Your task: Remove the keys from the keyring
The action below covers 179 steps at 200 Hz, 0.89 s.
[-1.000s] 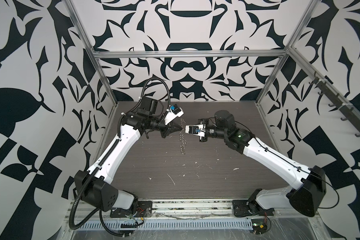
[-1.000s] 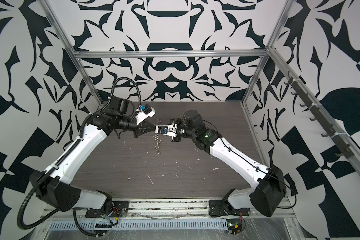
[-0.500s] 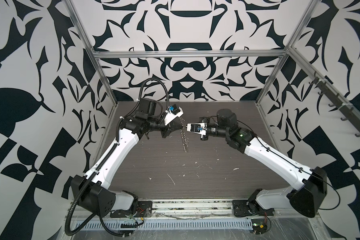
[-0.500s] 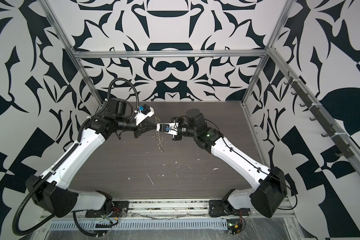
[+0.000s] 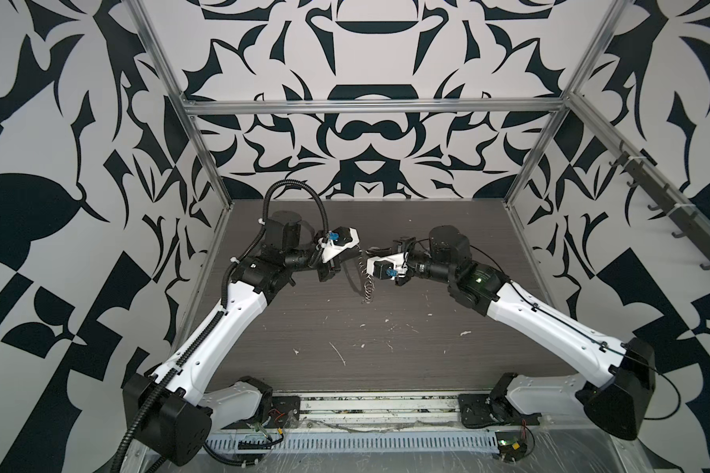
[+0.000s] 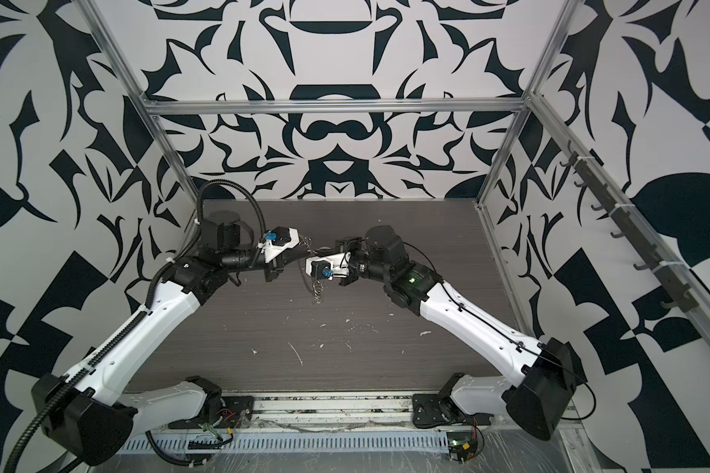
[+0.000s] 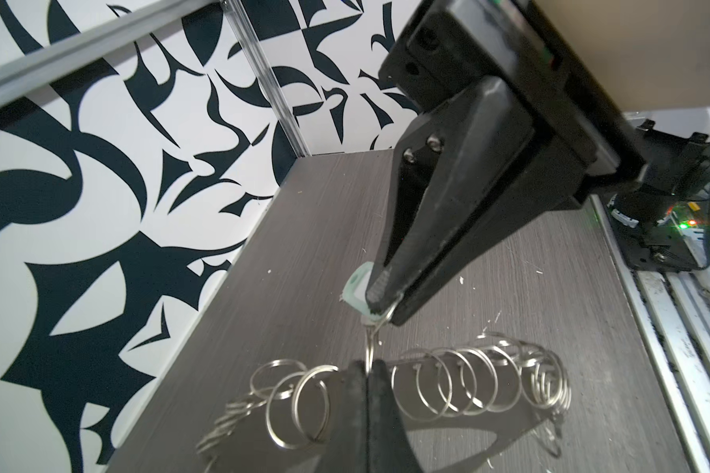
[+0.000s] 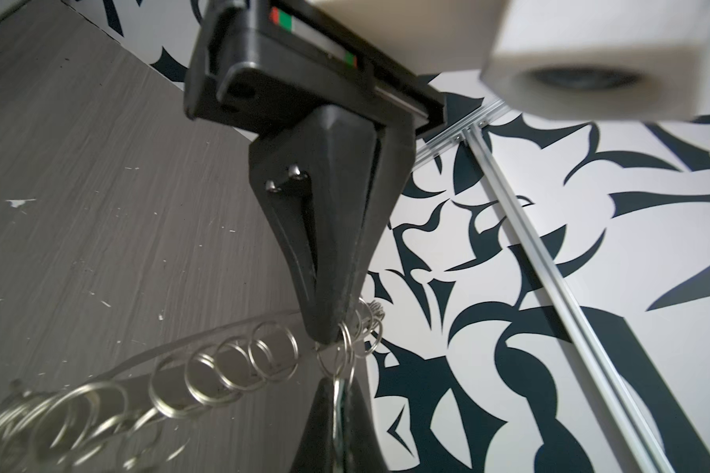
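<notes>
My right gripper should keep going up with the tag [image 7: 356, 289] until the keyring hangs high, then let go of the tag, as my left gripper is shut on the mint tag's ring [image 8: 344, 353].
Both grippers meet in mid-air over the back half of the table. My left gripper [image 7: 369, 368] is shut on the thin grey band of the keyring [image 7: 460, 385], whose small silver split rings fan out to both sides of the jaws. My right gripper [image 7: 380, 305] is shut on the pale mint tag, the key [image 7: 358, 291], whose metal loop still links down to the keyring. In the right wrist view the right gripper [image 8: 339, 387] holds the key [image 8: 339, 413] edge-on, just under the left gripper [image 8: 331, 332]. In both top views the keyring's rings [image 5: 367, 286] [image 6: 316, 288] dangle between the left gripper [image 5: 355, 257] and the right gripper [image 5: 370, 250].
The dark wood-grain table [image 5: 386, 348] carries small white flecks and scratches. Patterned black-and-white walls with aluminium frame posts [image 5: 525, 172] close in the back and sides. A cable rail [image 5: 345, 442] runs along the front edge between the two arm bases.
Both arms' elbows have swung outward and toward the front. The two grippers stay together at about the same spot, and both grips are unchanged.
</notes>
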Available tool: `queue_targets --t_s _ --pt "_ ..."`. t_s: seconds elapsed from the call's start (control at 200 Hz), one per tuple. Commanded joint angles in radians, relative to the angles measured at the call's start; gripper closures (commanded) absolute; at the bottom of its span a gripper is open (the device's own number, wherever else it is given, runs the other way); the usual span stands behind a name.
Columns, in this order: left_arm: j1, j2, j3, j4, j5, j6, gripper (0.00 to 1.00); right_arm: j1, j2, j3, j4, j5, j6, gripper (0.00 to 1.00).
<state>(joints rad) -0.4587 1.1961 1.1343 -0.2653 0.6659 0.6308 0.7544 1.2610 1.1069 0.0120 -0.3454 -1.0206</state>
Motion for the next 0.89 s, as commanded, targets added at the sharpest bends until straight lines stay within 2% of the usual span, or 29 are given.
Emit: queue_targets --t_s 0.0,0.34,0.62,0.89 --pt "-0.020 0.000 0.015 0.197 -0.011 0.009 1.00 0.064 -0.017 -0.024 0.019 -0.092 -0.052 1.00" --pt "-0.061 0.019 0.035 0.213 -0.067 -0.007 1.00 0.076 -0.022 -0.023 0.003 -0.075 -0.091 1.00" --pt "-0.070 0.038 0.105 0.150 -0.110 -0.097 1.00 0.075 -0.007 0.016 -0.027 -0.076 -0.079 1.00" --pt "-0.125 0.055 0.134 0.151 -0.261 -0.185 1.00 0.048 0.050 0.097 -0.109 -0.037 -0.047 1.00"
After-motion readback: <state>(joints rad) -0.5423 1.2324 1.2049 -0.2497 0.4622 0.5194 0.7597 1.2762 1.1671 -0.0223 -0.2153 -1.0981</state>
